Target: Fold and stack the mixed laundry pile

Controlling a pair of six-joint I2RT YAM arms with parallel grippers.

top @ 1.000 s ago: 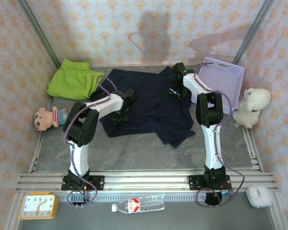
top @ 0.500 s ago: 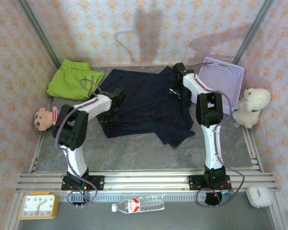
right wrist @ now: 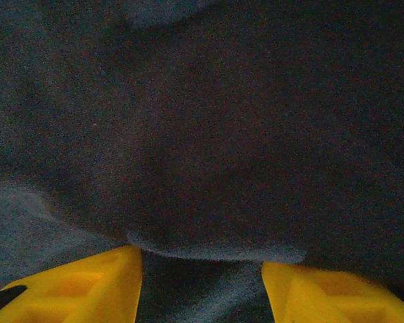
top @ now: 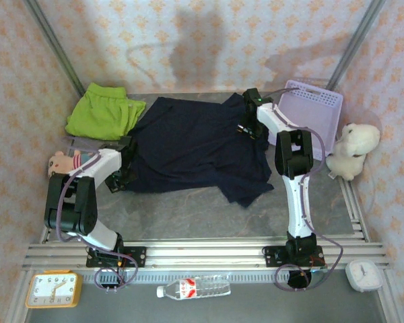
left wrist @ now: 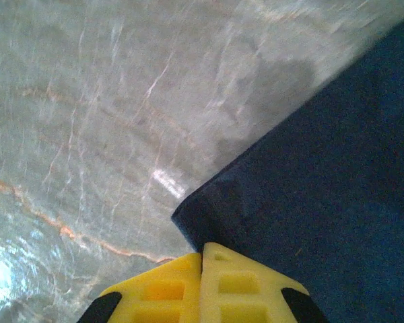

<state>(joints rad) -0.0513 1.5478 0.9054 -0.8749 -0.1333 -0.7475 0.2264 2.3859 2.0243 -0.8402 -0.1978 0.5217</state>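
I should grab and straighten the flap's corner with my right gripper before folding, because a flap of the navy garment [top: 244, 190] juts crooked past the garment's near edge.
The dark navy garment [top: 195, 145] lies spread over the middle of the table. My left gripper [top: 124, 173] is at its near left corner. In the left wrist view the yellow fingers of that gripper [left wrist: 203, 246] meet, shut on the navy corner [left wrist: 209, 215] just above the grey table. My right gripper [top: 244, 129] rests on the garment's far right edge. Seen from the right wrist, the right gripper [right wrist: 202, 259] has its fingers apart, and a fold of navy cloth [right wrist: 215, 252] lies across the gap. The lime-green garment [top: 101, 113] sits bunched at the far left corner.
A lavender basket [top: 310, 114] stands at the far right, with a white plush toy [top: 353, 148] beside it. A small doll [top: 64, 163] lies by the left wall, close to my left arm. Rails [top: 202, 252] cross the near edge. Beyond them lie a clock [top: 52, 289] and a bottle [top: 194, 289].
My left gripper closed on the navy garment's corner and swung left, drawing that corner out toward the doll and spreading the cloth flatter. The right arm stayed put.
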